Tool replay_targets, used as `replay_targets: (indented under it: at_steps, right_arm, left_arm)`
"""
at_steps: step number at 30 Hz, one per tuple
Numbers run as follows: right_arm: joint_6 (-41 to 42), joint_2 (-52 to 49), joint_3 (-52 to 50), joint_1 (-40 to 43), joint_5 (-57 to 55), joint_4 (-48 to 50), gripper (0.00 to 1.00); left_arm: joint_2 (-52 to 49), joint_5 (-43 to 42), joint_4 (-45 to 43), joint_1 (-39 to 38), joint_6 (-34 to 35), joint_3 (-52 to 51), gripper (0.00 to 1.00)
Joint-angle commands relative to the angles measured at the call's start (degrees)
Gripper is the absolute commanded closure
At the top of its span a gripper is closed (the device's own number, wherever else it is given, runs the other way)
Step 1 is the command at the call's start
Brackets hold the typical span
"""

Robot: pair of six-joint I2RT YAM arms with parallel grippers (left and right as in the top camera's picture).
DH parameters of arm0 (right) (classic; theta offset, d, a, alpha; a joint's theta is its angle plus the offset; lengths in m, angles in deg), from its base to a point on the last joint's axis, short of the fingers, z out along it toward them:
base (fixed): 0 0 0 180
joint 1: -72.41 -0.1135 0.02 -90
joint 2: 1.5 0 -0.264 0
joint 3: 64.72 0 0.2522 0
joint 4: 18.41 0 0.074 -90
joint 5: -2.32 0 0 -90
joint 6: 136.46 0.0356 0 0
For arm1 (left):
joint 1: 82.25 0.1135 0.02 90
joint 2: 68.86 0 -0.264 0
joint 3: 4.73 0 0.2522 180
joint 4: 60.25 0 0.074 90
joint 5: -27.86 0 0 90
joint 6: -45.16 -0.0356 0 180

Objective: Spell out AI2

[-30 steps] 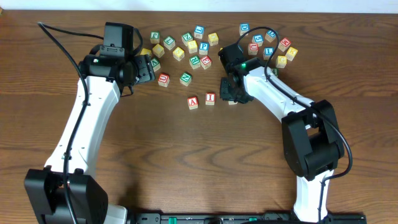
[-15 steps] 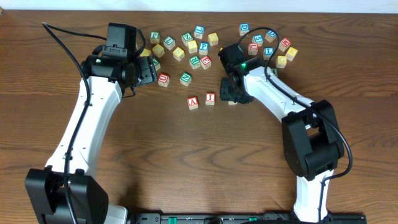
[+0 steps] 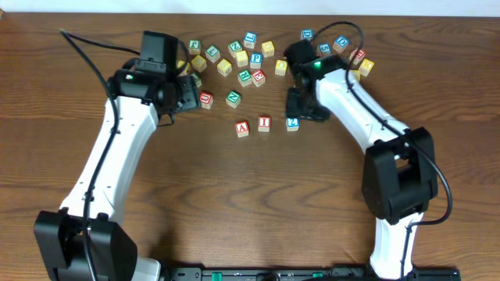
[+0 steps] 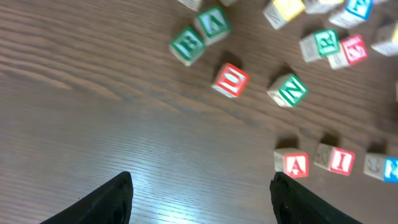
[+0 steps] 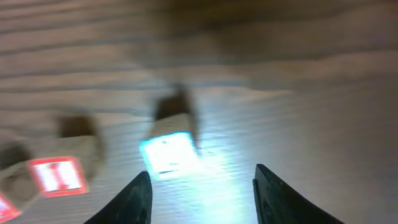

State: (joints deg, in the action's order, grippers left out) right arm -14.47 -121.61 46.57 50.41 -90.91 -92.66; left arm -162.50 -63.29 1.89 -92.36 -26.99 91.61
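Next, my left gripper pushes the A toward the I, because the red A stands apart from the red I, across the row from my right gripper.
Three pale cubes stand in a row on the wooden table: the red "A" (image 3: 242, 128), the red "I" (image 3: 264, 122) and the blue "2" (image 3: 292, 122). In the left wrist view the "A" (image 4: 295, 164), the "I" (image 4: 339, 160) and the "2" (image 4: 385, 167) lie at the lower right. My right gripper (image 3: 301, 111) hovers just behind the "2", open and holding nothing. Its blurred wrist view shows the "2" (image 5: 168, 152) ahead of the open fingers (image 5: 140, 196), with the "I" (image 5: 56, 174) to the left. My left gripper (image 3: 191, 92) is open and empty, far left of the row, over bare wood (image 4: 202, 199).
A scatter of several other letter cubes lies along the table's back (image 3: 250, 55), and more sit behind the right arm (image 3: 355, 62). A red "U" cube (image 3: 205, 99) and a green "N" cube (image 3: 233, 98) lie nearest the row.
The right gripper has opened and drawn back from the "2", which now stands uncovered beside the "I". The left arm has shifted slightly to the right.
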Motion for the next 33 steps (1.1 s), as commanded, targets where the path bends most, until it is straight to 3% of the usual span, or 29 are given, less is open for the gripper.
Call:
replay_targets:
  at_steps: [1, 6, 9, 13, 33]
  right_arm:
    - [-0.8, 1.2, -0.8, 2.9, -0.7, -0.8, 0.48]
    - [-0.8, 0.9, -4.0, 4.0, -0.7, 1.1, 0.49]
    - [-0.8, 0.9, -5.4, 3.9, -0.7, 2.6, 0.49]
    - [-0.7, 0.9, -7.1, 3.7, -0.7, 4.6, 0.49]
    - [-0.8, 0.9, -10.3, 3.6, -0.7, 8.3, 0.46]
  left_arm:
    - [-0.8, 0.1, -0.5, -3.0, 1.4, -2.6, 0.32]
    - [-1.2, 0.1, -4.1, -6.9, 3.7, -7.1, 0.51]
    - [-2.7, 0.1, -4.3, -8.4, 3.7, -7.6, 0.74]
    - [-5.2, 0.1, -5.2, -9.6, 3.9, -7.6, 0.92]
    - [-16.1, -5.1, -10.6, -11.5, 3.9, -7.6, 0.92]
